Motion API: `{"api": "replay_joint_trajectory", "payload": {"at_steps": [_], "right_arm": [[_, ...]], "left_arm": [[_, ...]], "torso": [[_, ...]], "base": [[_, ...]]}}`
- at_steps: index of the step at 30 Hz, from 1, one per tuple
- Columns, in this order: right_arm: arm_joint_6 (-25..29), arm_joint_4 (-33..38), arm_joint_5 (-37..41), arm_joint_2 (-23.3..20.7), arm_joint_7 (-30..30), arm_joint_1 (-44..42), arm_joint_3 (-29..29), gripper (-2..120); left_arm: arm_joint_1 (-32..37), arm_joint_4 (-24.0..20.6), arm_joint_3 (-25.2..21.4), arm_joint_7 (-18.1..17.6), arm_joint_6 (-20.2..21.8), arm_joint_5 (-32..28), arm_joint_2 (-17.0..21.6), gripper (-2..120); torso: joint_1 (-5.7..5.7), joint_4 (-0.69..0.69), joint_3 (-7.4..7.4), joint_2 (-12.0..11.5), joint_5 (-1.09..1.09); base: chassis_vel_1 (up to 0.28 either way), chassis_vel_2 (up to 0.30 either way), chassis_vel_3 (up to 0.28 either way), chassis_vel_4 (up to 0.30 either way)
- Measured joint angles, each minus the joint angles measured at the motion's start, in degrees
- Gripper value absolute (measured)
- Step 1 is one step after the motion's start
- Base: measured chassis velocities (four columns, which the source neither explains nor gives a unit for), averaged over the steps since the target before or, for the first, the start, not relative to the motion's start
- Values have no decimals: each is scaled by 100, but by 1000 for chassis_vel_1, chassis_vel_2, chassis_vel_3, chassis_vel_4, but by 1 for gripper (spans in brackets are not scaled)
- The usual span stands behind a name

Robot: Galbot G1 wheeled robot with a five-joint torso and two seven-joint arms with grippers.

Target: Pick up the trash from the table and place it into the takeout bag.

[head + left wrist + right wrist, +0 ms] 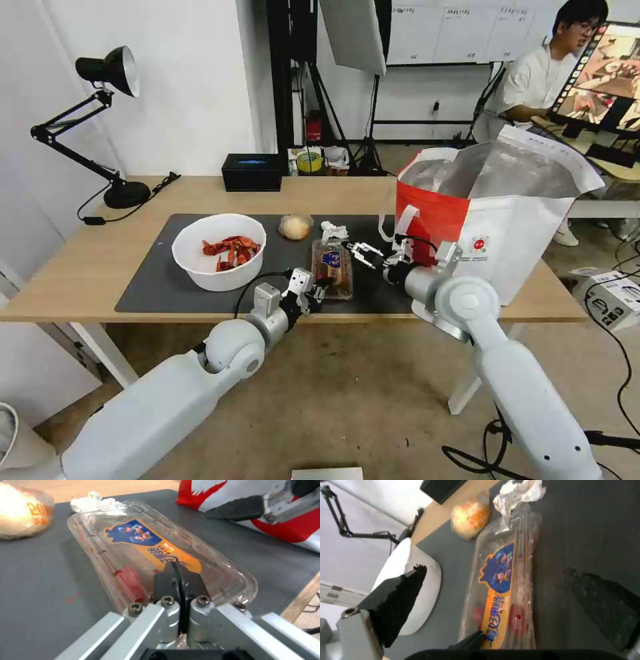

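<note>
My gripper is going to lift the clear clamshell tray. The tray will squeeze into a narrow fold when I lift it, because the ridged side looks thin and see-through.
A clear plastic clamshell tray with red scraps and a blue-orange label lies on the dark grey mat of the table. My left gripper is shut on the tray's near rim; in the left wrist view its pads press together over the tray. My right gripper stands open just right of the tray, which lies between its spread pads in the right wrist view. The white bowl of red shells, beige ball and crumpled tissue rest on the mat. The takeout bag stands open at the right.
A black box sits at the table's back edge and a black desk lamp stands at the back left with its cord on the wood. The bag takes up the table's right end, close behind my right arm.
</note>
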Motion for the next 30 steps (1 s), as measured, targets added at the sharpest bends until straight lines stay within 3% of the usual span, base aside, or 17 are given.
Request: {"api": "replay_joint_trajectory", "payload": {"at_steps": [30], "right_arm": [[-524,-820,-20,327,282,679,-485,100]], "left_arm": [[159,-72,-108,-19,-103,-51,-5,0]], "torso": [[-1,0,0,0,0]], "base": [[0,0,0,0]]}}
